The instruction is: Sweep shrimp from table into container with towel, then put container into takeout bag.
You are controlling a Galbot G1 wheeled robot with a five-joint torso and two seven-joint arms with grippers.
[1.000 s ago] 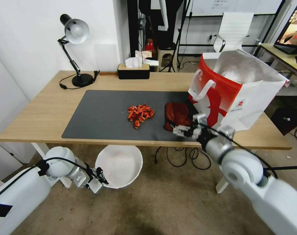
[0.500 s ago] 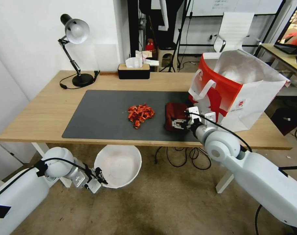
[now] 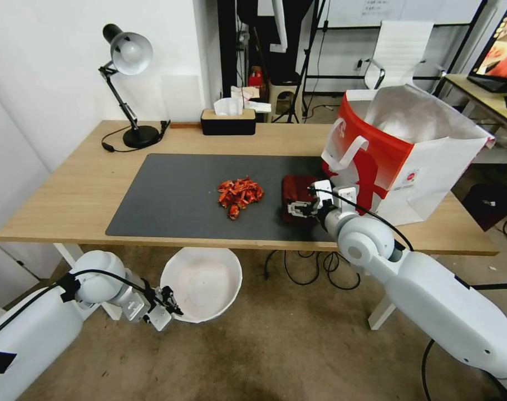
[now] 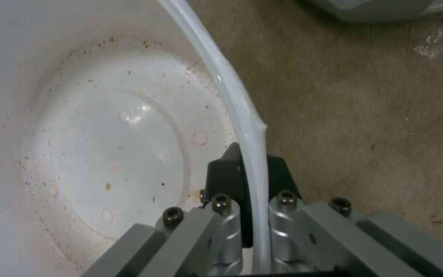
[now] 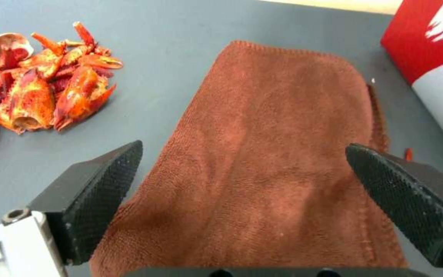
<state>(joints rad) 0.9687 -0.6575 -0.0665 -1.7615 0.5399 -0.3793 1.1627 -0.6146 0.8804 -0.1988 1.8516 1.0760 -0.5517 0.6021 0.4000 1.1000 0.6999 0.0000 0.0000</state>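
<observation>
I expect the towel's far end [image 3: 299, 181] to stick out like a paddle when I sweep, because a lower layer's edge shows under the rust-red towel.
A heap of red-orange shell pieces [image 3: 240, 196] [image 5: 32, 88] lies mid-mat on the table [image 3: 69, 195]. Just right of it is the rust-red towel [image 3: 296, 192] [image 5: 278, 154], flat on the dark mat. My right gripper [image 3: 296, 209] [image 5: 242, 184] hovers open over the towel's near end, one finger on each side of it. The white container [image 3: 202, 283] [image 4: 104, 146] hangs below the table's front edge, my left gripper [image 3: 168, 306] [image 4: 250, 184] shut on its rim. The red and white takeout bag [image 3: 409, 150] stands open at the table's right end.
A black desk lamp [image 3: 128, 83] and a tissue box [image 3: 228, 120] stand along the table's far edge. Cables hang under the table on the right. A white chair [image 3: 400, 53] and another desk are behind the bag.
My right gripper has moved forward and left from the table's front edge to over the towel's near end. The left arm and container have barely shifted.
</observation>
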